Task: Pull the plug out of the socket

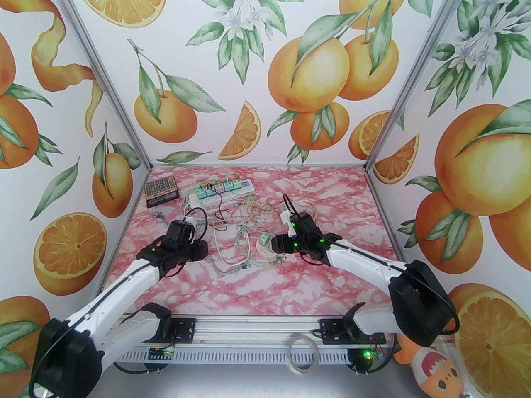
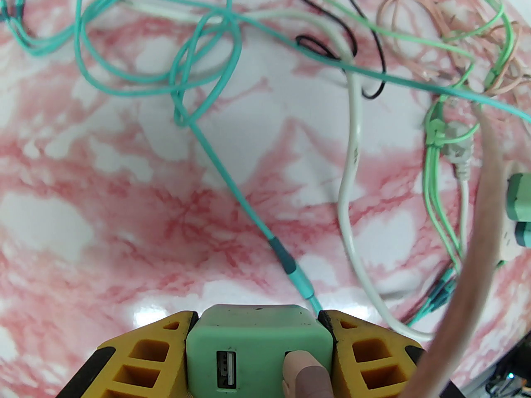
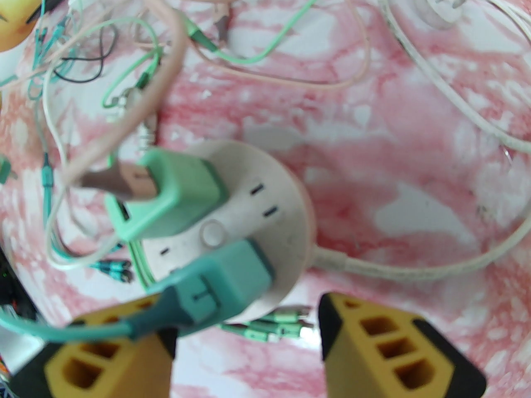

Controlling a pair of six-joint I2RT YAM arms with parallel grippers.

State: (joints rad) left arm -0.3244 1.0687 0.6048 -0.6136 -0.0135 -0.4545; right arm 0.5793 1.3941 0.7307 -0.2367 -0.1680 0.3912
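Observation:
The green USB charger plug is still held in my left gripper, so my left gripper should put that plug down and come open to the round white socket.
A round white socket [image 3: 269, 205] lies on the pink marble table, with a light green plug [image 3: 174, 205] and a teal plug [image 3: 228, 280] stuck in its top. My right gripper [image 3: 249, 346] stands open just short of it, the teal plug's cable running across its left yellow finger, and pinches nothing. From above, that socket [image 1: 262, 247] sits mid-table at the right gripper [image 1: 271, 243]. My left gripper [image 2: 259, 346] is shut on a green USB charger plug [image 2: 257, 334], held off the table at the left [image 1: 188, 226].
A white power strip [image 1: 222, 189] with several plugs lies at the back, a calculator [image 1: 161, 189] left of it. Teal, green, pink, black and white cables [image 1: 240, 239] tangle across the middle. A loose white plug [image 3: 439, 6] lies beyond the socket. Walls close three sides.

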